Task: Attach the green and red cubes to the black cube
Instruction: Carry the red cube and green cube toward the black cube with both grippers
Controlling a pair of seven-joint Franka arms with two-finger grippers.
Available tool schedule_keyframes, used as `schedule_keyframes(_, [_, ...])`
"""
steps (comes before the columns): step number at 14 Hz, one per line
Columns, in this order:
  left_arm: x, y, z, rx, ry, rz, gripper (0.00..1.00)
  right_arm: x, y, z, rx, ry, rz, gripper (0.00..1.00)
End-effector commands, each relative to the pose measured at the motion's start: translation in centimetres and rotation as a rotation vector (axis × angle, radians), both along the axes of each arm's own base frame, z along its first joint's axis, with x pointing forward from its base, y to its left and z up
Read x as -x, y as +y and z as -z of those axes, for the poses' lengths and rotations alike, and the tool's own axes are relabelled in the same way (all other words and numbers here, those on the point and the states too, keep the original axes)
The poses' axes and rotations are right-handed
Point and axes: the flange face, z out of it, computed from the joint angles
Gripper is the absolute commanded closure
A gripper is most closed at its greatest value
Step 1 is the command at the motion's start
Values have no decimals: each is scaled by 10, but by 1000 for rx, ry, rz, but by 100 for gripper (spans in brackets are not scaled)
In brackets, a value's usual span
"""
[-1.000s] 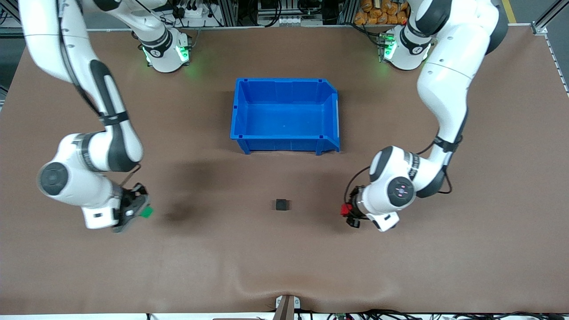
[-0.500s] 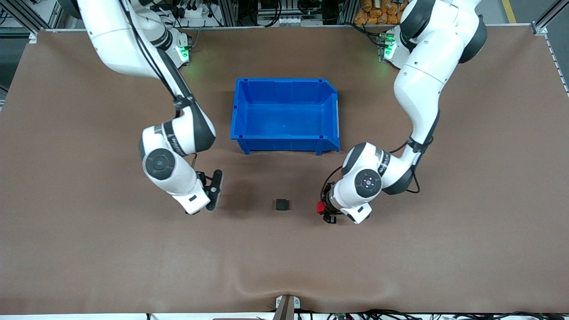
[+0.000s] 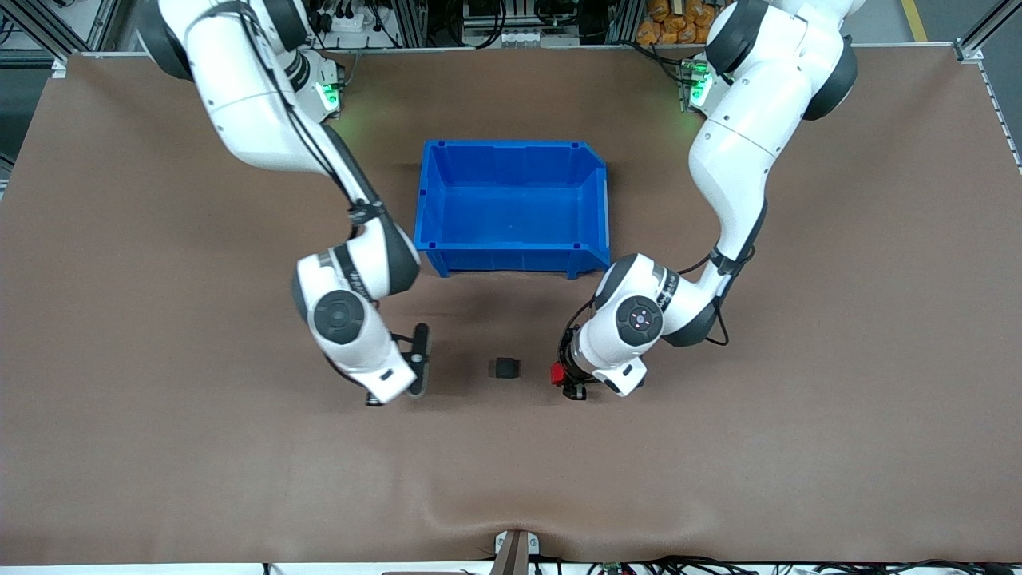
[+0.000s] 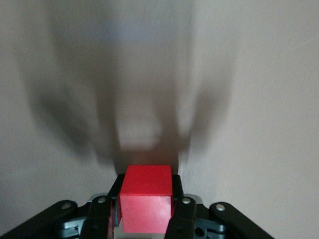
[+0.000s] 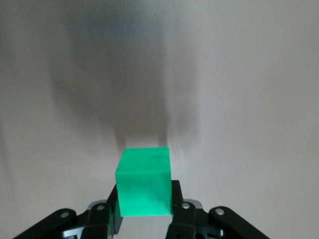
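Note:
My left gripper is facing open tabletop between the red cube (image 3: 557, 374) and the black cube (image 3: 507, 368), so it should keep moving straight in until the cubes meet, then let go.
The black cube (image 3: 505, 367) rests on the brown table, nearer the front camera than the blue bin. My left gripper (image 3: 564, 378) is shut on the red cube (image 3: 556, 373), a short gap from the black cube toward the left arm's end. The left wrist view shows the red cube (image 4: 147, 198) clamped between the fingers (image 4: 182, 214). My right gripper (image 3: 418, 366) is beside the black cube toward the right arm's end, with a wider gap. It is shut on the green cube (image 5: 144, 181), which the gripper hides in the front view.
The blue bin (image 3: 511, 260) stands open at the table's middle, between the two arm bases, with nothing in it. Brown tabletop (image 3: 511, 463) stretches all round the black cube.
Both arms have swung in toward the black cube with their cubes. The right arm came a long way from its end of the table; the left arm moved less.

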Motion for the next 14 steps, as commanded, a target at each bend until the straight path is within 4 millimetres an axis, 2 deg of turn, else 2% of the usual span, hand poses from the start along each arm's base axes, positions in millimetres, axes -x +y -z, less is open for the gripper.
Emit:
schedule_keyframes(1, [11, -35, 12, 56, -13, -43, 100, 3, 33, 11, -8, -22, 66, 100])
schedule_keyframes(3, [19, -46, 15, 71, -13, -51, 100, 8, 58, 26, -51, -20, 66, 100])
schedule_keyframes(4, [22, -51, 14, 75, -18, -48, 100, 11, 63, 33, -77, -12, 65, 100])
schedule_keyframes(8, [23, -51, 17, 66, -21, -45, 100, 8, 60, 33, -124, 0, 97, 100])
schedule_keyframes(9, [22, -50, 15, 66, -24, -45, 93, 8, 60, 33, -124, 0, 99, 100])
schedule_keyframes(11, [23, -50, 11, 57, -24, -37, 22, 9, 62, 34, -130, 4, 103, 100])
schedule_keyframes(12, [21, -50, 7, 53, -34, -29, 0, 11, 65, 35, -133, 6, 99, 100])
schedule_keyframes(14, [21, -53, -14, 44, -69, -4, 0, 12, 71, 33, -144, -10, 94, 100])
